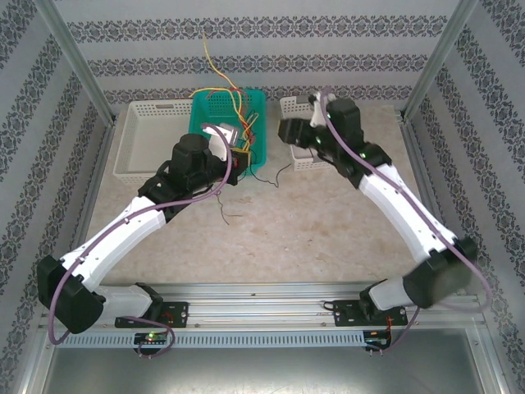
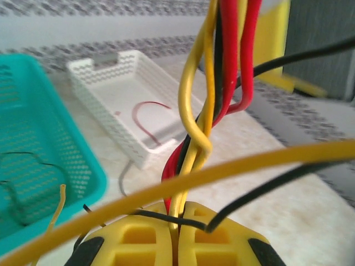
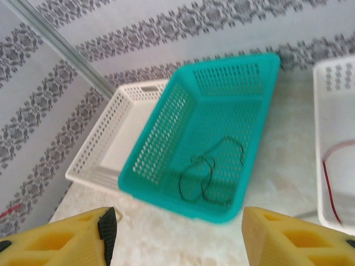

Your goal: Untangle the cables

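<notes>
A black strand reaches out clear of the cables in my left gripper (image 1: 244, 125). My right gripper should keep moving toward that strand (image 1: 267, 181) and close on it.
The cables (image 2: 213, 83), red, yellow and black strands twisted together, rise out of my left gripper (image 2: 178, 235), which is shut on the bundle. One yellow strand (image 2: 233, 166) and one black strand (image 2: 260, 191) loop across in front of the fingers. From above, my left gripper (image 1: 238, 156) is at the near right corner of the teal basket (image 1: 205, 103), and the cables (image 1: 215, 66) stretch up toward the back wall. My right gripper (image 3: 177, 235) is open and holds nothing. It hovers over the small white basket (image 1: 289, 105) to the right.
A loose black wire (image 3: 208, 174) lies inside the teal basket (image 3: 166, 138). A red wire (image 2: 145, 119) lies in the small white basket (image 2: 97, 77). A large white basket (image 1: 139, 135) stands at the left. Thin black strands (image 1: 275, 174) trail on the table. Metal frame posts flank the table.
</notes>
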You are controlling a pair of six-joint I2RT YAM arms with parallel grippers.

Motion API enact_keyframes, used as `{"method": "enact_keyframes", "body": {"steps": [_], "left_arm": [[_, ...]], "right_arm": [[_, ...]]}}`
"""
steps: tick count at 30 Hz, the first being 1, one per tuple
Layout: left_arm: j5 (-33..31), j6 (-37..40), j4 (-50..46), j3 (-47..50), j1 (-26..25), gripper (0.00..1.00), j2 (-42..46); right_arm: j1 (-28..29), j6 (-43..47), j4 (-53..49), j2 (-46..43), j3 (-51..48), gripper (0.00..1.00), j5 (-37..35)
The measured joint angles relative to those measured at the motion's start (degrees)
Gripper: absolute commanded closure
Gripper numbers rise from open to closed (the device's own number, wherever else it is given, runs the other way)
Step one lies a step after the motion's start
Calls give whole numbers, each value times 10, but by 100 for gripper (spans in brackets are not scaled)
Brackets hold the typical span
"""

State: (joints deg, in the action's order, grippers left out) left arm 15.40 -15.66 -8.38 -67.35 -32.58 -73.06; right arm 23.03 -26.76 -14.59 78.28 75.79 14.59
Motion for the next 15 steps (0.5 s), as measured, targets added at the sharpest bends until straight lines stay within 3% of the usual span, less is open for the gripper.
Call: {"method": "enact_keyframes", "body": {"steps": [4, 8, 15], "left_arm": [[59, -43, -1, -11, -1, 100, -2], [104, -91, 6, -5, 0, 100, -1], [151, -162, 37, 40, 0, 100, -1]], "right_arm": [[-17, -1, 49, -83, -125, 38, 54], [7, -2, 109, -138, -224, 38, 104], [54, -24, 217, -154, -311, 39, 161]]}}
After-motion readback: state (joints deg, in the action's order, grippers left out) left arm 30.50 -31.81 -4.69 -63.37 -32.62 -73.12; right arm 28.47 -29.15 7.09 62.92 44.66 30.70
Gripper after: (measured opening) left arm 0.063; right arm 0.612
